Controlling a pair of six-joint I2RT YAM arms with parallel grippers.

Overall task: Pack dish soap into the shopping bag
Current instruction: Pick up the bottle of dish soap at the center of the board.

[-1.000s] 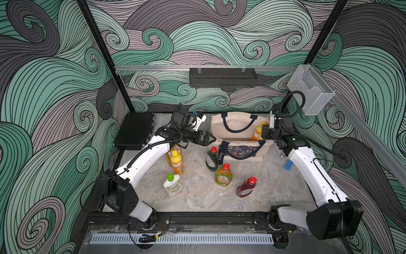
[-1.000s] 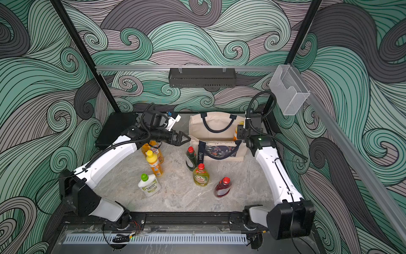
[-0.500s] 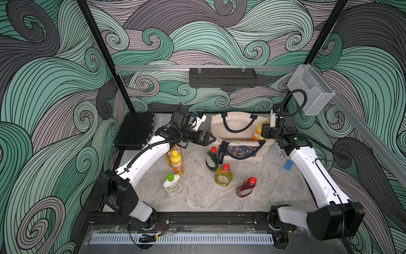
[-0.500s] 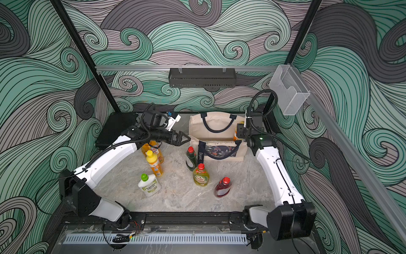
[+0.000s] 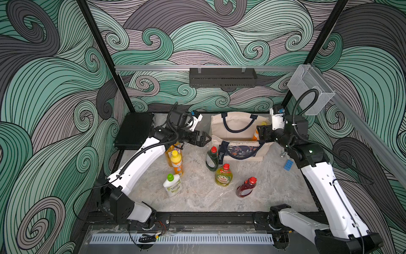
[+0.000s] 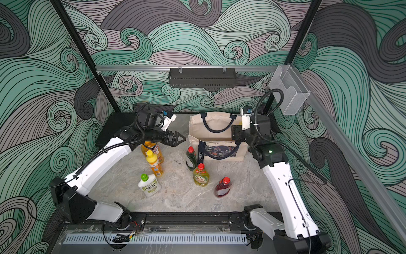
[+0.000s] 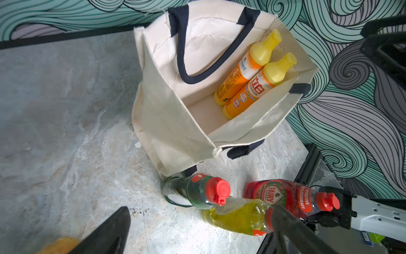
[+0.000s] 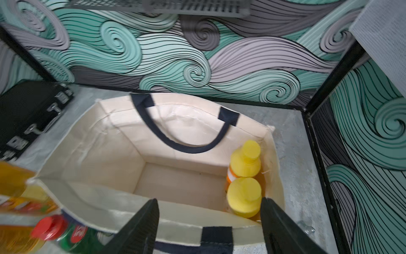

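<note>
The yellow-capped bottle outside the bag stands upright with its side [image 5: 181,163] toward the bag clear, so the robot's right gripper should carry on there and close around its cap [image 5: 174,153].
The cream shopping bag [image 5: 238,132] [image 6: 214,129] stands open at the back of the table. Two orange yellow-capped dish soap bottles [image 7: 246,72] [image 8: 243,195] stand at its right end. My right gripper [image 5: 260,132] [image 8: 209,220] hangs open over that end, holding nothing. My left gripper [image 5: 207,139] [image 7: 197,237] is open and empty, just left of the bag. On the table stand a tall orange bottle [image 5: 172,149] partly under my left arm, an orange yellow-capped one [image 5: 176,162], a white green-capped one [image 5: 172,185], a dark green one [image 5: 212,159], a yellow-green Fairy [image 5: 223,176] and a red one [image 5: 246,187].
A black hard case [image 5: 134,129] lies at the back left. A small blue block [image 5: 288,165] sits by my right arm. A black shelf [image 5: 222,78] and a white wire-mesh holder [image 5: 309,90] hang on the walls above.
My right gripper's jaws have spread wider and it has drawn back a little from the bottle in the bag. The left arm has moved a little to the left.
</note>
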